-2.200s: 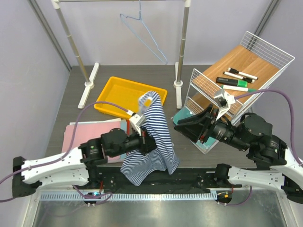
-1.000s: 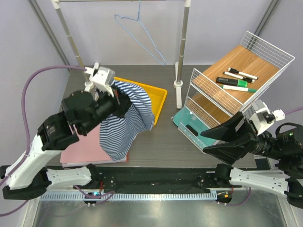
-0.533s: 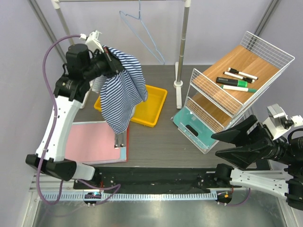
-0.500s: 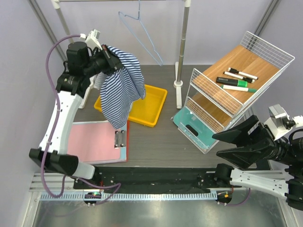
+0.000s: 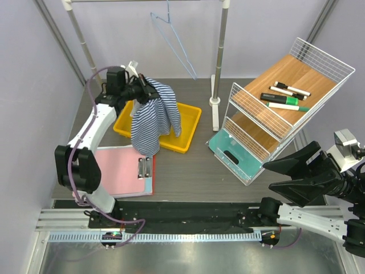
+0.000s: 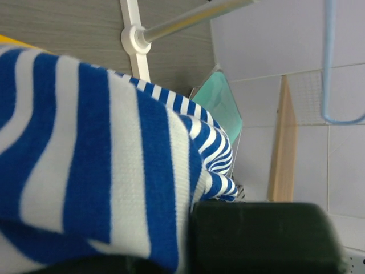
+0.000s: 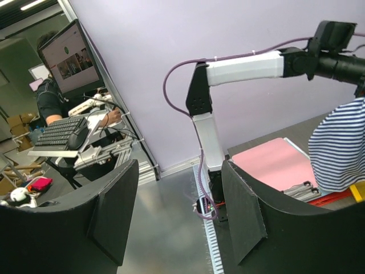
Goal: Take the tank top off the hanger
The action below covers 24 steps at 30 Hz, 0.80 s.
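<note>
The tank top's lower hem (image 5: 146, 149) hangs over the yellow tray's near rim. My left gripper should lower the tank top and then put that hem inside the tray (image 5: 187, 121).
The navy-and-white striped tank top (image 5: 153, 115) hangs from my left gripper (image 5: 144, 91), which is shut on its top edge above the yellow tray (image 5: 185, 123). Its lower part drapes over the tray's left side. In the left wrist view the striped cloth (image 6: 97, 171) fills the left half of the frame against my dark finger (image 6: 262, 237). The light-blue wire hanger (image 5: 173, 39) hangs bare on the rack rail at the back, apart from the garment. My right gripper (image 5: 279, 176) is open and empty at the near right, raised; its fingers (image 7: 244, 205) point left.
A pink clipboard (image 5: 117, 171) lies at the near left. A white wire shelf (image 5: 268, 114) with markers (image 5: 288, 97) and a teal bin (image 5: 234, 151) stands on the right. Grey rack poles (image 5: 219, 57) rise at the back.
My left arm swung the tank top from the near middle up and left, then lowered it over the yellow tray. My right arm drew back to the near right. The hanger swayed.
</note>
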Available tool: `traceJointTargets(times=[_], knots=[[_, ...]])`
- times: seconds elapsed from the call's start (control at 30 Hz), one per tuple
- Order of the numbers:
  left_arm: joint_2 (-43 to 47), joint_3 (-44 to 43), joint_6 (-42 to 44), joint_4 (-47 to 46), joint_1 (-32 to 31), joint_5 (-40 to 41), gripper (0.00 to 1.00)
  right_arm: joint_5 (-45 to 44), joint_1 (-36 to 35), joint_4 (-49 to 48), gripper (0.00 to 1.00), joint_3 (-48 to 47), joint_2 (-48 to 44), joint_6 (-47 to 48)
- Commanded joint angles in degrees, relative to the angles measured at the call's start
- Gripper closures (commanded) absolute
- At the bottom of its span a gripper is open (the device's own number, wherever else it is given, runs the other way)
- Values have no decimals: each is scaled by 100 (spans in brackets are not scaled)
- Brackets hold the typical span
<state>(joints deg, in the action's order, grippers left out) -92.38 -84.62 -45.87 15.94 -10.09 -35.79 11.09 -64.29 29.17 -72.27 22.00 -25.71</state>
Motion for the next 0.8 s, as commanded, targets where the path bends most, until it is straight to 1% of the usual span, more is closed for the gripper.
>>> traceJointTargets(times=[0.0, 0.03, 0.07, 0.1, 0.13, 0.27, 0.33, 0.37, 0.4, 0.47, 0.5, 0.6, 0.63, 0.7, 0.77], knots=[[-673, 130, -28, -1119, 24, -718, 100, 60, 57, -104, 35, 46, -12, -100], [-842, 86, -19, -1120, 33, -823, 100, 51, 66, -96, 35, 55, -11, -118], [-1009, -114, 7, -1094, 24, -1207, 100, 51, 83, -78, 35, 46, -11, -109], [-1358, -229, 34, -1085, 16, -1455, 100, 34, 92, -78, 35, 55, -11, -109], [-1457, -361, 86, -998, -11, -1561, 100, 25, 92, -61, 35, 55, -3, -109], [-1564, -871, 666, -689, -81, -1606, 100, 16, 101, -60, 34, 46, -3, -83], [-1581, -1345, 1034, -471, -99, -1572, 100, -10, 110, -43, 34, 46, 6, -74], [-1590, -1582, 1175, -52, -90, -1484, 100, -19, 110, -25, 34, 38, 24, -57], [-1616, -2002, 1472, 135, -90, -1449, 100, -19, 110, -8, 34, 38, 24, -56], [-1695, -2365, 1589, 338, -90, -1475, 100, -63, 101, 1, 34, 64, 15, -56], [-1731, -2636, 1633, 357, -81, -1527, 100, -81, 110, -8, 34, 73, 15, -39], [-1941, -2972, 1651, 374, -81, -1843, 99, -99, 110, 1, 34, 108, 24, -30], [-2151, -3181, 1642, 392, -81, -2079, 98, -116, 101, 1, 34, 125, 24, -30], [-2380, -3516, 1843, 795, -81, -2239, 99, -142, 110, 27, 34, 143, 15, -21], [-2635, -3535, 1949, 980, -72, -2476, 99, -178, 110, 45, 34, 160, 6, -4]])
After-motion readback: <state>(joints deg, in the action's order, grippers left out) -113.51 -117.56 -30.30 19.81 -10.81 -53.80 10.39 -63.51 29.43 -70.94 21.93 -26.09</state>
